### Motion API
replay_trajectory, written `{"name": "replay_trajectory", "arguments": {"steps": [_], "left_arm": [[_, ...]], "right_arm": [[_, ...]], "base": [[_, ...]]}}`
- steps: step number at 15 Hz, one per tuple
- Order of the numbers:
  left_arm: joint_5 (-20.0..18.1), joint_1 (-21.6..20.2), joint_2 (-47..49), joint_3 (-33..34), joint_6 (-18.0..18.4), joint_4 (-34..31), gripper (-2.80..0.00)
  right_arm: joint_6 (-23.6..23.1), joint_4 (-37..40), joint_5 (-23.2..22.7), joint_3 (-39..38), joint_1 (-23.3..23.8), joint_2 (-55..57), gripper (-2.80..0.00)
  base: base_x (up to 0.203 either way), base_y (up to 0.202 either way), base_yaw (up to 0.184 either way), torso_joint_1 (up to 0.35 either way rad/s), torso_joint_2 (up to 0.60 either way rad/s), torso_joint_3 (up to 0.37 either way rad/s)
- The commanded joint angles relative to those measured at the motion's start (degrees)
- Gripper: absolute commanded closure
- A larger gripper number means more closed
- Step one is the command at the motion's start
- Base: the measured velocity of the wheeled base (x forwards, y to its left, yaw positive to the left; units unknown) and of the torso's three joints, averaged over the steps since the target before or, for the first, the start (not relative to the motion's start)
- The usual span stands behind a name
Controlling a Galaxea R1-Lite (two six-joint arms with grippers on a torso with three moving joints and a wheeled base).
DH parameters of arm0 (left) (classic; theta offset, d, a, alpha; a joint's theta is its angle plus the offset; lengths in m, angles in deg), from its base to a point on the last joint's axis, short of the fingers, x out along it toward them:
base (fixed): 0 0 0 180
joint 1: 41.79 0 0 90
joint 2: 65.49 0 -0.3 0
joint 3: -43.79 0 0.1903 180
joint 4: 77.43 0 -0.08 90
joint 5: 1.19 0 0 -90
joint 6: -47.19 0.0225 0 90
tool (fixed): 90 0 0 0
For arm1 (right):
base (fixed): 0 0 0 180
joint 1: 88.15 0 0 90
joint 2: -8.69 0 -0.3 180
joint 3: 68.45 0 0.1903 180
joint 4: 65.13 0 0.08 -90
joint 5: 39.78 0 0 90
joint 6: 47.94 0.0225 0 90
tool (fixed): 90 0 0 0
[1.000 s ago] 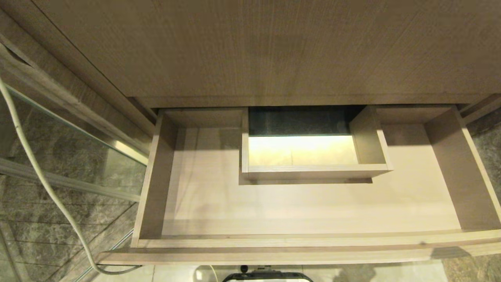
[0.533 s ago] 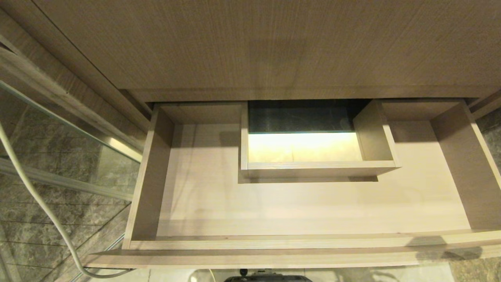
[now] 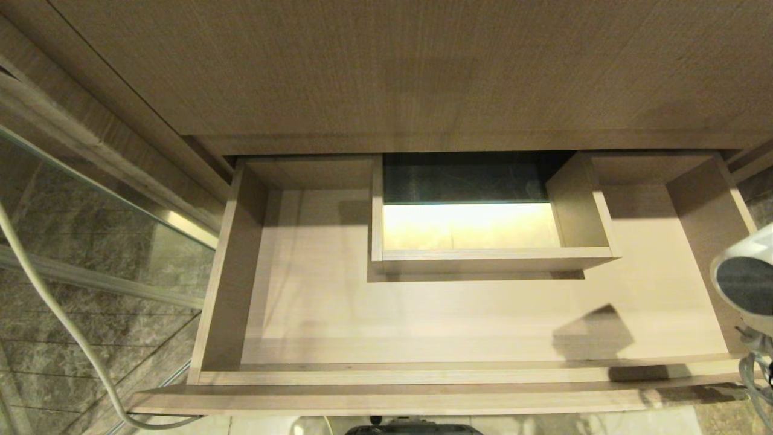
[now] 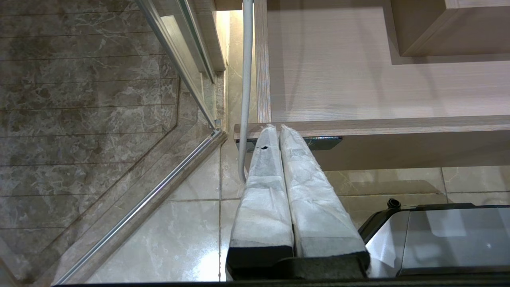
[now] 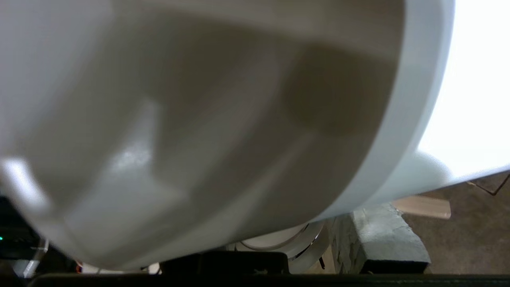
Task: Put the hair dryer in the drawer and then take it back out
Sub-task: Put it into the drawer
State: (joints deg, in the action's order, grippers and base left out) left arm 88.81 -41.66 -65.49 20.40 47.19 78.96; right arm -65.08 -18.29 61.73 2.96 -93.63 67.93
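Observation:
My right gripper carries on carrying the hair dryer (image 3: 749, 280) in and down until it rests on the drawer's bottom beside the boxed notch (image 3: 650, 269), because that spot is clear.
The drawer (image 3: 459, 377) stands pulled out, wide, shallow and light wood, with nothing on its floor; a boxed notch (image 3: 483, 263) sits at its back middle. The white hair dryer (image 3: 746, 284) hangs at the right edge of the head view, over the drawer's right end, dark round end facing me and grey cord (image 3: 758, 368) dangling below. In the right wrist view its barrel (image 5: 199, 119) fills the picture, with my right gripper (image 5: 207, 215) shut on it; one padded finger (image 5: 382, 235) shows beside it. My left gripper (image 4: 277, 129) is shut and parked low by the drawer's front left corner (image 4: 255, 131).
A grey cable (image 3: 54, 314) runs down the left side beside a glass shower door (image 3: 90, 229) and its metal rail (image 4: 159, 179). The wood cabinet front (image 3: 423, 72) overhangs the drawer's back. My dark base (image 4: 438, 235) sits on the tiled floor under the drawer front.
The hair dryer has come into the head view from the right and now throws a shadow on the drawer floor. The whole picture shifted slightly as the camera moved. The left arm stayed still.

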Motion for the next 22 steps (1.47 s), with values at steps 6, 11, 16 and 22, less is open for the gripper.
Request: {"name": "replay_trajectory", "arguments": {"steps": [6,11,16,22], "left_arm": [[0.00,0.04,0.00,0.11,0.00,-0.02,0.00],[0.00,-0.02,0.00,0.11,0.00,-0.02,0.00],[0.00,-0.04,0.00,0.11,0.00,-0.02,0.00],[0.00,0.04,0.00,0.11,0.00,-0.02,0.00]], "right_arm": [[-0.18,1.88,-2.18,20.85,10.32,30.29,0.00],[-0.68,2.20,-2.00,29.51,13.86,41.31,0.00],[-1.38,2.10,-0.78,37.82,15.09,51.06,0.00],[-1.49,1.87,-0.64,42.03,15.33,62.36,0.00]], "base": [[0.000,0.000,0.000,0.000,0.00,0.000],[0.000,0.000,0.000,0.000,0.00,0.000],[0.000,0.000,0.000,0.000,0.00,0.000],[0.000,0.000,0.000,0.000,0.00,0.000]]}}
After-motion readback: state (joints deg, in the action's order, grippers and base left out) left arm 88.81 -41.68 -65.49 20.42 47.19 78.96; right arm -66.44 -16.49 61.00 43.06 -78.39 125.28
